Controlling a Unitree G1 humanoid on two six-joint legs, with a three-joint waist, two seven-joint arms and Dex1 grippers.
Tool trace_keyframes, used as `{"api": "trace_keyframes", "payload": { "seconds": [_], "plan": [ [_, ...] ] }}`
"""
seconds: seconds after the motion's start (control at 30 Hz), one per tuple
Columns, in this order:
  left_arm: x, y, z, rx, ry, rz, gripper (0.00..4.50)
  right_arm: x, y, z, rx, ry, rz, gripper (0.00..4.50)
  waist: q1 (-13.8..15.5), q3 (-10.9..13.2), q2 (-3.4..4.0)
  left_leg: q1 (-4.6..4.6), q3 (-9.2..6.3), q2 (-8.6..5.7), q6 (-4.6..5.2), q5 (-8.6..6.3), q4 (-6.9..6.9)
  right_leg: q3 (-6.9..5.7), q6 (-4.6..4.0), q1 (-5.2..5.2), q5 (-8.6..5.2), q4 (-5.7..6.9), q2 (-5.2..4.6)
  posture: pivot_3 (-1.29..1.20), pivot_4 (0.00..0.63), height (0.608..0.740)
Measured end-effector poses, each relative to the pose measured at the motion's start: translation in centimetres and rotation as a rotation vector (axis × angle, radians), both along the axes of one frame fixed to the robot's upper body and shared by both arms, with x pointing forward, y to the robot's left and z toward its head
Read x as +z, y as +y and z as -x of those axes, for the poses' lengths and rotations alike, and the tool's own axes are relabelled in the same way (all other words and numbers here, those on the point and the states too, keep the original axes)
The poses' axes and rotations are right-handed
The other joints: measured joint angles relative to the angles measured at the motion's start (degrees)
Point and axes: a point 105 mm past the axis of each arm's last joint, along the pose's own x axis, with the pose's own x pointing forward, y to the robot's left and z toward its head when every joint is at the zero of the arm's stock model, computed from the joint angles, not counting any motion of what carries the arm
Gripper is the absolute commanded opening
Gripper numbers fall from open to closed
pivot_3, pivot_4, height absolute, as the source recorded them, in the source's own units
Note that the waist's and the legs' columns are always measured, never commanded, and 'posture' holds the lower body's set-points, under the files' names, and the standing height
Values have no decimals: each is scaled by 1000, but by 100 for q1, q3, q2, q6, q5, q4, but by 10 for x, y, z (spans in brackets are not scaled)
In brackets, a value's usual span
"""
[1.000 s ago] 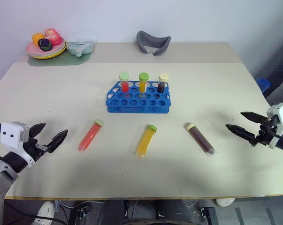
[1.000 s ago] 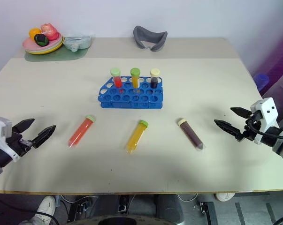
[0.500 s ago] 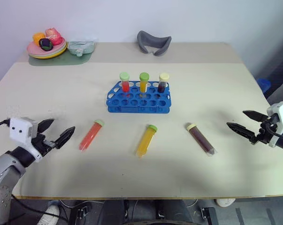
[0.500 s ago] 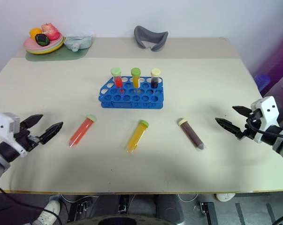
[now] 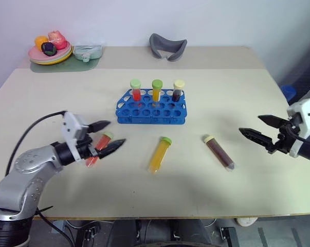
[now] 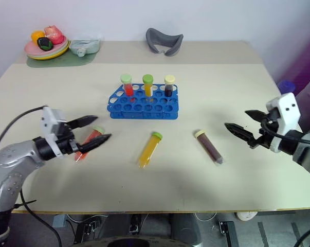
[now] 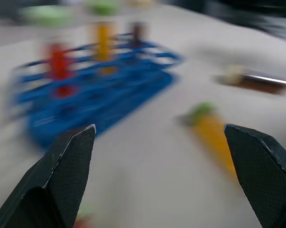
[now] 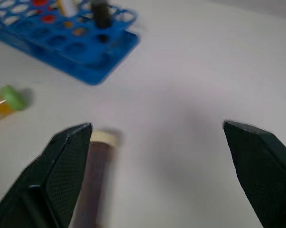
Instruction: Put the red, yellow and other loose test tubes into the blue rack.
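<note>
My right gripper's open fingers are lined up with the width of the brown tube [image 8: 94,173], which lies free, so I should keep moving over its body [image 5: 221,155] until they are on either side of it.
The blue rack [image 5: 151,106] stands mid-table with three capped tubes upright in its back row. In front of it lie the loose test tubes: the red one [image 5: 97,150], the yellow one [image 5: 160,154] and the dark brown one [image 5: 219,152]. My left gripper [image 5: 117,131] is open, and its two fingers are well above the red tube, not astride it. They do not touch it. My right gripper [image 5: 250,124] is open and empty, to the right of the brown tube and apart from it. The right wrist view shows the brown tube [image 8: 93,161] near one fingertip.
A plate of toy fruit [image 5: 51,51] and a clear container [image 5: 88,51] rest on a green mat at the back left. A grey curved object [image 5: 167,47] lies at the back centre. The table's front edge runs well below the tubes.
My left gripper has swung right from the table's left side to over the red tube. The right gripper has shifted a little left and up. The tubes have not moved.
</note>
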Motion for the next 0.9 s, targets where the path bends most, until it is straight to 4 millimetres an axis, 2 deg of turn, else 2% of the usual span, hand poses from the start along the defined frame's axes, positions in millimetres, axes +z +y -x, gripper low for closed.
{"api": "trace_keyframes", "payload": {
  "seconds": [0.07,0.13,0.27,0.3,0.43,0.6,0.73,0.9],
  "plan": [
    [-5,-21,12,-122,20,-7,4432,-1,14,3,15,44,24,4500,2,0,0,-1,-2,0,0,0,0,0,0,0,0,0,1,0,150,735],
    [-7,-39,23,-228,31,-4,4432,-12,22,7,5,144,60,4500,8,0,0,-2,-2,-1,1,-1,0,0,0,1,0,-2,0,0,150,735],
    [-8,-56,29,-319,35,10,4432,-25,27,3,-100,277,40,4500,-12,0,0,-3,-3,0,19,-11,0,1,-2,-4,0,-2,4,0,150,735],
    [-8,-61,30,-339,29,12,4432,-31,29,4,-124,311,93,4500,-9,-2,10,-6,-3,-1,16,-9,-2,2,-2,-10,0,-1,5,0,150,735],
    [-14,-67,32,-356,35,14,4432,-43,39,7,-116,342,207,4500,3,-2,9,-15,-4,-5,11,-6,-7,2,-2,-17,-1,-4,10,0,150,735],
    [-25,-64,35,-349,36,0,4432,-41,45,1,-118,327,215,4500,-9,-1,8,-12,-3,-4,26,-14,-4,2,-1,-14,0,-4,10,0,150,735],
    [-40,-63,42,-352,65,-13,4432,-52,47,-4,-128,384,216,4500,-6,-1,8,-14,-2,-4,26,-14,-5,2,-2,-18,0,-4,8,0,150,735],
    [-41,-63,44,-355,45,-7,4432,-53,51,-17,-142,416,217,4500,-7,-1,8,-14,-2,-4,27,-15,-3,2,-1,-16,0,-3,7,0,150,735]
  ]
}}
